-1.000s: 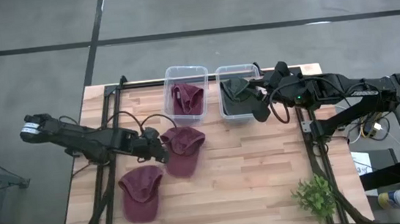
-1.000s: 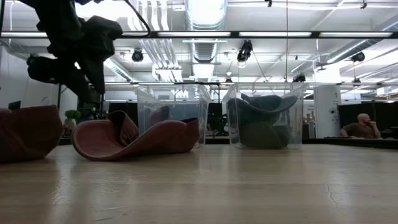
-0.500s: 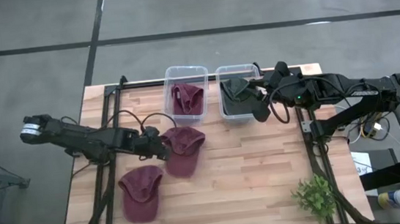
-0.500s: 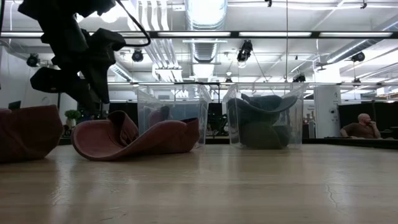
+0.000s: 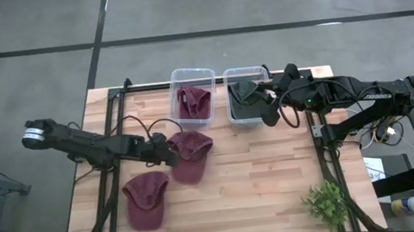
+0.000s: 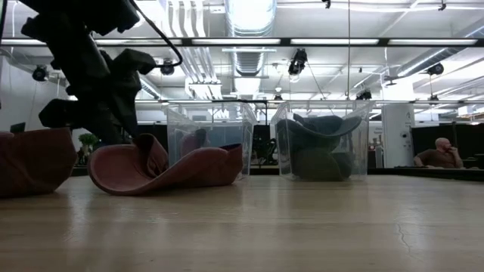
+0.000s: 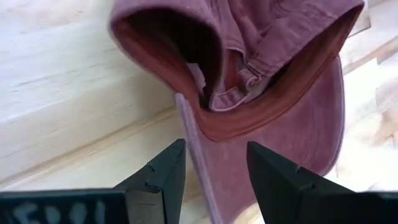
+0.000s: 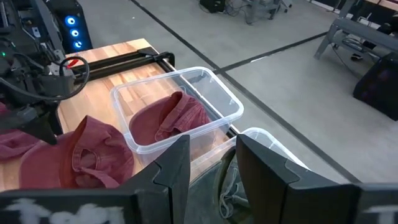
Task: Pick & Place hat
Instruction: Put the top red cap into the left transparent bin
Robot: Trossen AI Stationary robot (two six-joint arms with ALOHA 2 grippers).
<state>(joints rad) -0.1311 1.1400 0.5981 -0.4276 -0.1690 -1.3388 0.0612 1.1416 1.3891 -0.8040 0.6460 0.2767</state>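
Note:
The maroon hat's brim edge [image 7: 198, 160] runs straight into the gap between my left gripper's open fingers, so it should keep going down until they are on either side of the hat's brim [image 7: 219, 182], then close.
A maroon hat [image 5: 190, 155] lies on the wooden table, opening turned up; it also shows in the low view [image 6: 170, 166]. My left gripper [image 5: 166, 153] is open and low at the hat's left edge. In the left wrist view my left gripper [image 7: 216, 148] has a finger on each side of the hat's rim [image 7: 194, 155], and I see no touch. A second maroon hat [image 5: 145, 200] lies nearer the front. My right gripper [image 5: 265, 99] is open and empty above the bin with a dark green hat [image 5: 246, 91]; its wrist view [image 8: 212, 142] shows this too.
Two clear bins stand at the table's far edge. The left bin [image 5: 192, 78] holds a maroon hat [image 5: 194, 102], and the right bin [image 5: 245, 73] holds the green one. A small green plant [image 5: 326, 203] stands at the front right. A person [image 6: 439, 155] sits in the room behind.
My left gripper has come down toward the table and gone a little toward the maroon hat, so that its open fingers now stand at the hat's left rim. The right arm has kept still.

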